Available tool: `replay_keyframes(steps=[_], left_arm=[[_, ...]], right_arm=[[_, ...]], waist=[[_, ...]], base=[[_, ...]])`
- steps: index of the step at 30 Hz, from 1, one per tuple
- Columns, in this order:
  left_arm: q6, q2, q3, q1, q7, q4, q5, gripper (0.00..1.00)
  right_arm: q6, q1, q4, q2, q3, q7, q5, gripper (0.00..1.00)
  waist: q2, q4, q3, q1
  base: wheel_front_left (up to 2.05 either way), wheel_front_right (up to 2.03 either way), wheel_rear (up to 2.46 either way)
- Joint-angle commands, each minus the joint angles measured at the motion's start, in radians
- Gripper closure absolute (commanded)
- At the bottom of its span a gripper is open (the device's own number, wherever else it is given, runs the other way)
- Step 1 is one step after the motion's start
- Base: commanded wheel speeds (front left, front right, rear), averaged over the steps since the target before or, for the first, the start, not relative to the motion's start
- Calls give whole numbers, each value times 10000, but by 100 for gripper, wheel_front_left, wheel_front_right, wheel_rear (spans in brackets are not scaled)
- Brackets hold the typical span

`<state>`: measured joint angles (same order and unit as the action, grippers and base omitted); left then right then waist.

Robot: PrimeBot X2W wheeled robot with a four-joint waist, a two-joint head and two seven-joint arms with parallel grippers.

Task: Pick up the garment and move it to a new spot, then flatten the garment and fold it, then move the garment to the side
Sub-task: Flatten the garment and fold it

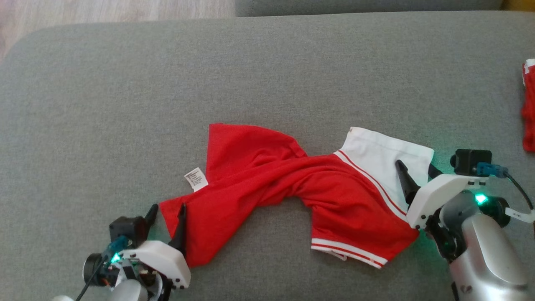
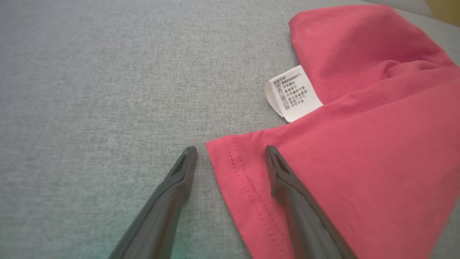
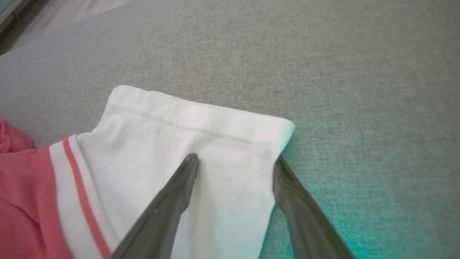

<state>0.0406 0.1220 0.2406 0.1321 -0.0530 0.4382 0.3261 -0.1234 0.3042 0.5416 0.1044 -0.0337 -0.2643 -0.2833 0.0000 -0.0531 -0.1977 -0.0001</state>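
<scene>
The garment (image 1: 353,200) will untwist and show its hidden other sleeve when I lift and spread it, because twisted folds (image 1: 281,175) run across its red middle.
The garment (image 1: 288,184) is a red shirt with a white sleeve and red-and-white stripes, lying twisted and bunched on the grey cushion (image 1: 209,71). A white care label (image 1: 196,178) sticks out at its left. My left gripper (image 1: 167,211) is open at the garment's lower-left hem corner (image 2: 230,158), one finger on the cushion, the other on the red cloth. My right gripper (image 1: 418,169) is open over the white sleeve (image 3: 201,144), one finger (image 3: 179,187) on the cloth and the other finger (image 3: 287,183) at the sleeve's edge. Nothing is gripped.
A second red cloth (image 1: 528,113) lies at the cushion's right edge. Wooden floor (image 1: 104,10) shows beyond the far left corner. Another grey cushion (image 1: 368,6) runs along the back. Bare grey fabric stretches behind and left of the garment.
</scene>
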Motion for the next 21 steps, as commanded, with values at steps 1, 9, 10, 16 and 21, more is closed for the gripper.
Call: replay_keyframes(steps=[1,9,10,16,21], left_arm=[[40,40,-99,21,-134,-105,3,0],[380,-87,354,221,-225,137,123,100],[411,-73,372,223,-182,133,147,100],[529,103,47,146,336,-1069,571,100],[587,345,-246,-112,308,-3049,980,100]], right_arm=[[-73,-44,32,-47,-504,-260,-122,0],[-73,85,-31,-19,-1123,-376,-739,100],[-73,91,-54,0,-1148,-319,-908,100],[-73,238,-814,273,-776,369,-1927,100],[-73,212,-2164,574,-367,462,-2550,100]], waist=[[0,11,-31,1],[0,63,1,1],[0,57,68,1],[0,57,578,1],[0,79,1082,1]], base=[[0,0,0],[0,0,0],[0,0,0],[0,0,0],[0,0,0]])
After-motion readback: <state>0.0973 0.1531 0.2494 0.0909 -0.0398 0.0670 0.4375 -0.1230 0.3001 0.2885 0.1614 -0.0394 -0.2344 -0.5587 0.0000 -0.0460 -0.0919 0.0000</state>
